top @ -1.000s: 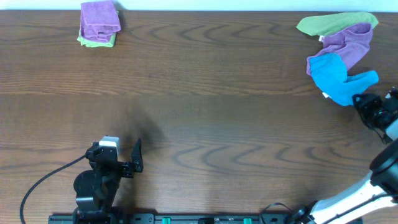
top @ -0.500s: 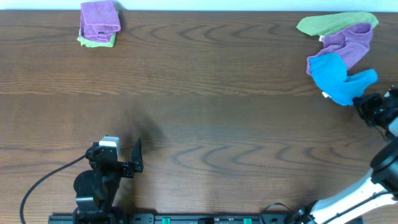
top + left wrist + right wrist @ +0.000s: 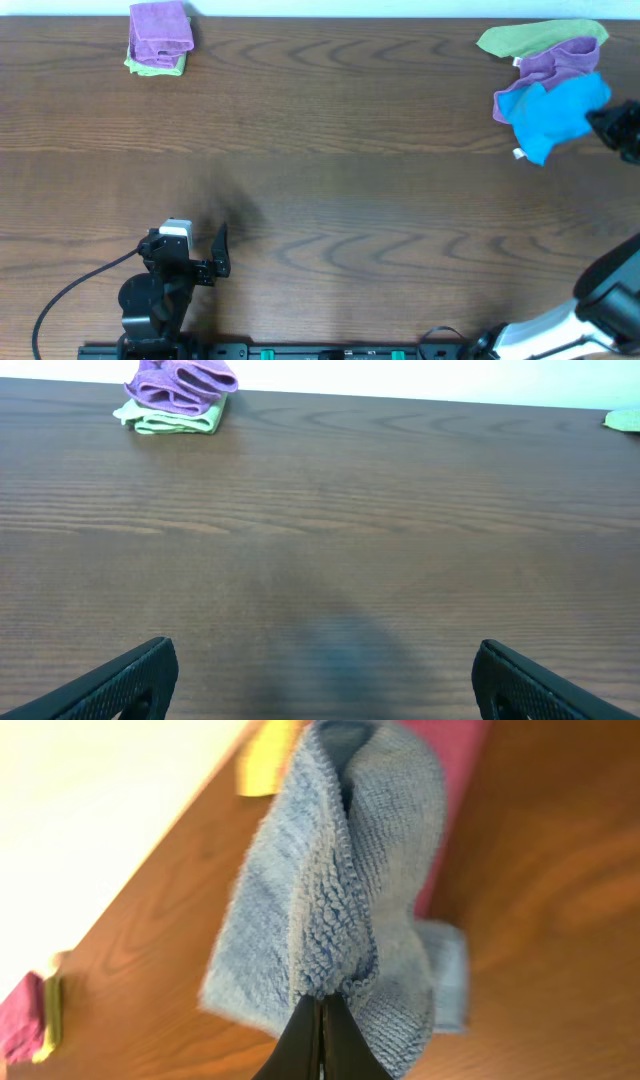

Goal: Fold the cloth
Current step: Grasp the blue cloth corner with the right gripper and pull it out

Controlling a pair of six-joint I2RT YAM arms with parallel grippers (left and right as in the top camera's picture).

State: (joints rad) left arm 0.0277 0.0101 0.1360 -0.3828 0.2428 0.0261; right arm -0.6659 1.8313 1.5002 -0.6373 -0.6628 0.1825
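Note:
My right fingers hold the sky-blue cloth point(image 3: 550, 114) and the wood in the middle point(image 3: 345, 130) is clear. I should keep carrying the cloth toward the middle and release it there.
The sky-blue cloth point(image 3: 548, 112) lies bunched at the far right of the table, its white tag point(image 3: 518, 153) at the lower left corner. My right gripper point(image 3: 603, 117) is shut on the cloth's right edge and lifts it; the wrist view shows the cloth point(image 3: 345, 890) hanging from the closed fingertips point(image 3: 321, 1010). My left gripper point(image 3: 322, 678) is open and empty over bare wood at the front left, also visible from overhead point(image 3: 215, 255).
A purple cloth point(image 3: 562, 62) and a lime-green cloth point(image 3: 530, 38) lie crumpled just behind the blue one. A folded purple-on-green stack point(image 3: 159, 36) sits at the far left back, also in the left wrist view point(image 3: 178, 397).
My right gripper has moved up and back toward the table's far edge, closing on the blue cloth's right end and lifting it. The left arm has not moved.

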